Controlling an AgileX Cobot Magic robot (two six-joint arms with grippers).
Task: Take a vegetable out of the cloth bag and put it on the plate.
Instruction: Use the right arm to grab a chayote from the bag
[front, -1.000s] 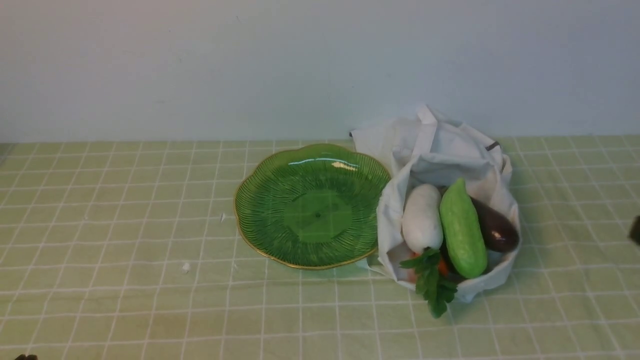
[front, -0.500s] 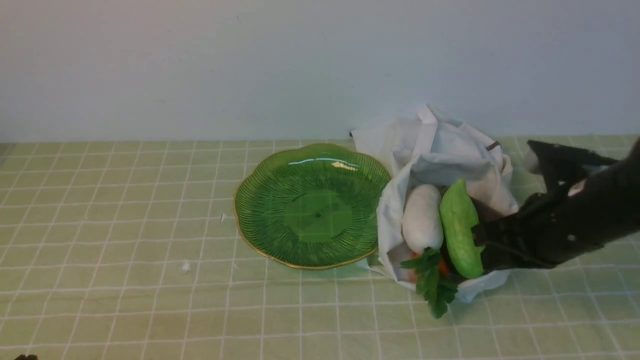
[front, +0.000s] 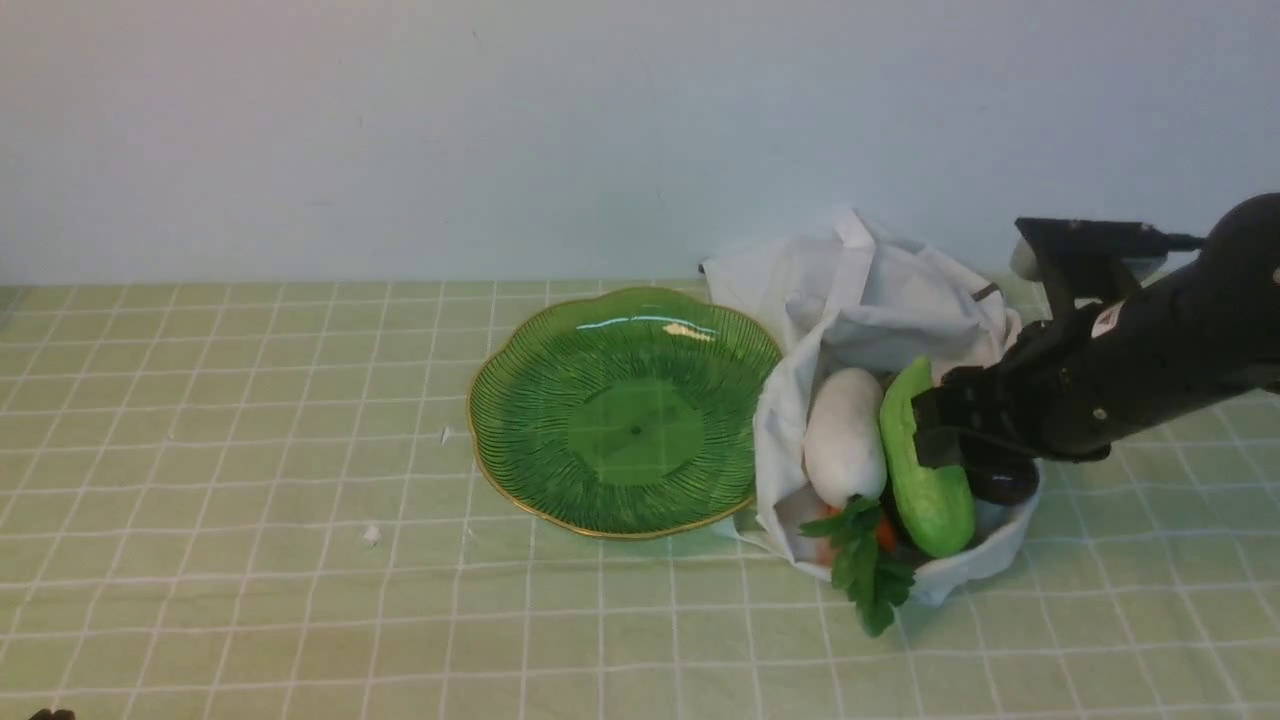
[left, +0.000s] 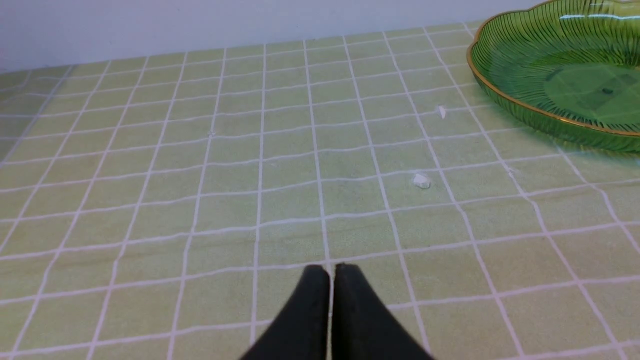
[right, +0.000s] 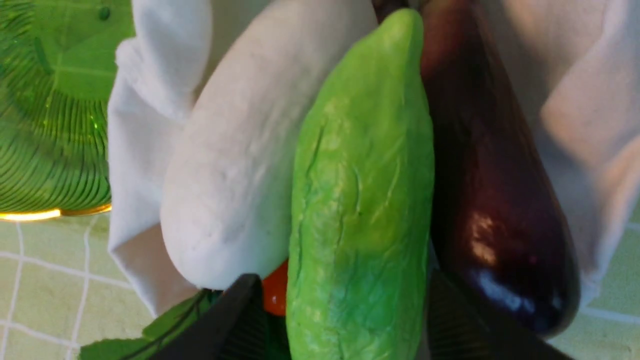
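Observation:
I should expect another dark vegetable to be hiding under the light green vegetable when I lift it, since a dark patch shows beside the carrot.
The light green vegetable lies in the open white cloth bag, between a white radish and a dark eggplant. In the right wrist view the vegetable fills the middle, with bag fabric around it. My right gripper is low over the bag, open, one finger on each side of the vegetable, with a gap still showing on the radish side. The green glass plate sits empty just left of the bag. My left gripper is shut and empty over the tablecloth, the plate far off to one side.
The white radish and the purple eggplant press against the vegetable in the bag. A carrot with green leaves sticks out at the bag's front. Small white scraps lie on the checked green cloth. A wall stands behind.
My right arm has come in from the right edge and reached the bag; its open fingers now straddle the green vegetable. The vegetables, bag and plate have not moved.

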